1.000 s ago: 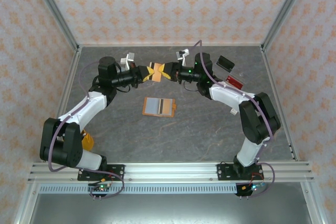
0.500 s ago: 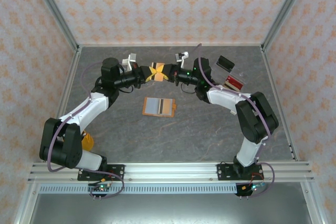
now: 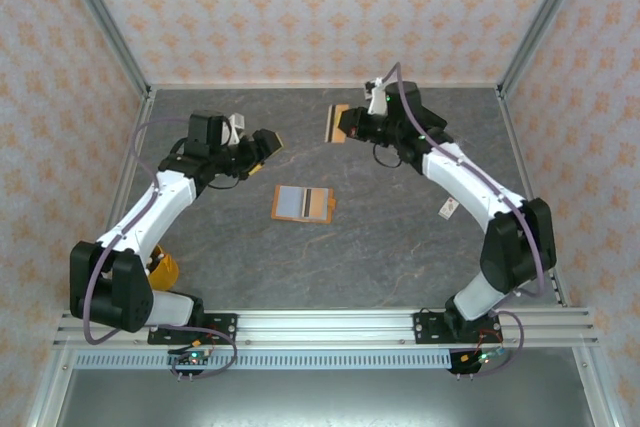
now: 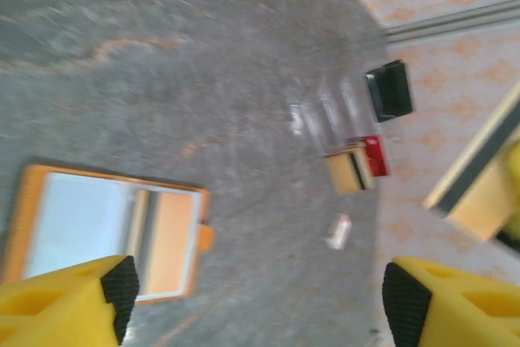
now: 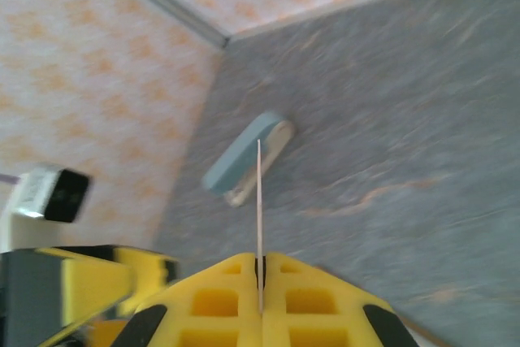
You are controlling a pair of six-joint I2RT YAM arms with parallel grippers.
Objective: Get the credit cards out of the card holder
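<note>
My right gripper keeps moving toward the tan cards in the clear tray (image 4: 348,171) and lets go of the credit card (image 3: 335,124) there, as the card is free of my left gripper's fingers.
The card holder (image 3: 303,204) lies open and flat mid-table, orange with greyish pockets; the left wrist view has it at lower left (image 4: 106,229). My right gripper (image 3: 350,125) is shut on one thin orange-tan credit card (image 3: 336,125), held above the far part of the table. In the right wrist view that card (image 5: 259,193) stands edge-on between the closed fingers of the right gripper (image 5: 260,270). My left gripper (image 3: 264,141) hangs open and empty to the card's left, its fingers wide apart over bare table (image 4: 260,294). A red card (image 4: 374,154) and a tan card (image 4: 348,172) lie by the right wall.
A clear plastic tray (image 4: 329,115) and a thick black block (image 4: 388,91) sit near the far right corner. A small white piece (image 3: 449,209) lies right of the holder. A long pale-blue box (image 5: 244,156) lies by the wall. An orange object (image 3: 166,269) rests by the left arm's base.
Both grippers were holding the card together in the air. My left gripper has opened, let go and drawn back left; the right gripper has carried the card a little back and right.
</note>
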